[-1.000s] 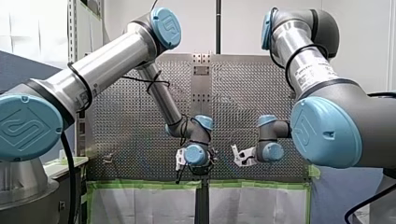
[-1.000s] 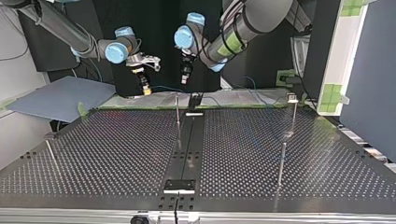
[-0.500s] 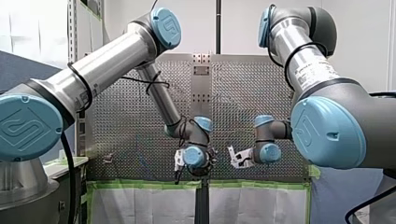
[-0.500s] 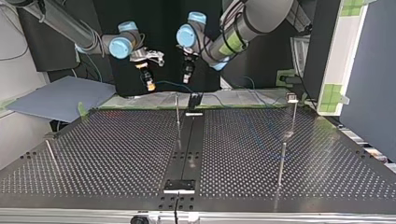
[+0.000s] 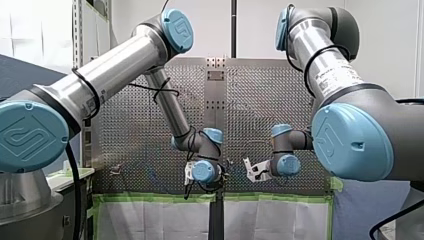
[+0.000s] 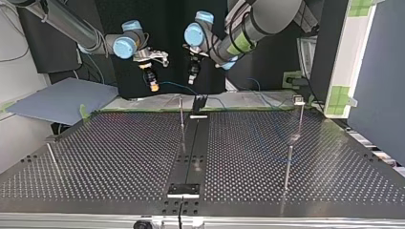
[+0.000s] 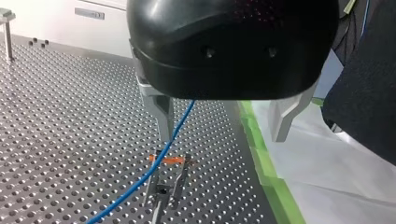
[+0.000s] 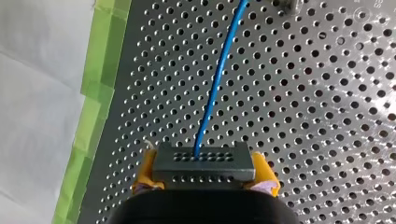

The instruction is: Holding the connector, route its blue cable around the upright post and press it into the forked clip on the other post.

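Note:
The blue cable [image 8: 219, 73] leaves the grey connector block nearly straight, so I expect it to stay stretched out next to the block when I pull it.
My right gripper [image 8: 204, 173], with yellow pads, is shut on a grey connector block [image 8: 203, 161]. The blue cable [image 8: 215, 88] leaves the block and runs ahead over the perforated plate. In the top view my right gripper [image 6: 152, 82] hangs above the table's far edge, and the cable [image 6: 175, 86] trails from it toward my left gripper [image 6: 192, 77]. My left gripper [image 7: 222, 136] is open with nothing between its metal fingers [image 7: 161, 112]. The cable [image 7: 140, 179] passes beside one finger. Below stands a forked clip [image 7: 167, 183] with an orange band. A thin upright post [image 6: 181, 112] stands near the middle.
More thin posts stand on the table [image 6: 119, 157] at the top view's right [image 6: 288, 164] and left [image 6: 51, 157], one at the far right with a block on top [image 6: 299, 101]. Green tape [image 7: 261, 154] edges the plate, with white sheeting beyond. A black rail [image 6: 193, 143] runs down the middle.
My right gripper has carried the connector only a little way in the top view, no closer to my left gripper. In the front view my left wrist has sunk lower and shifted left.

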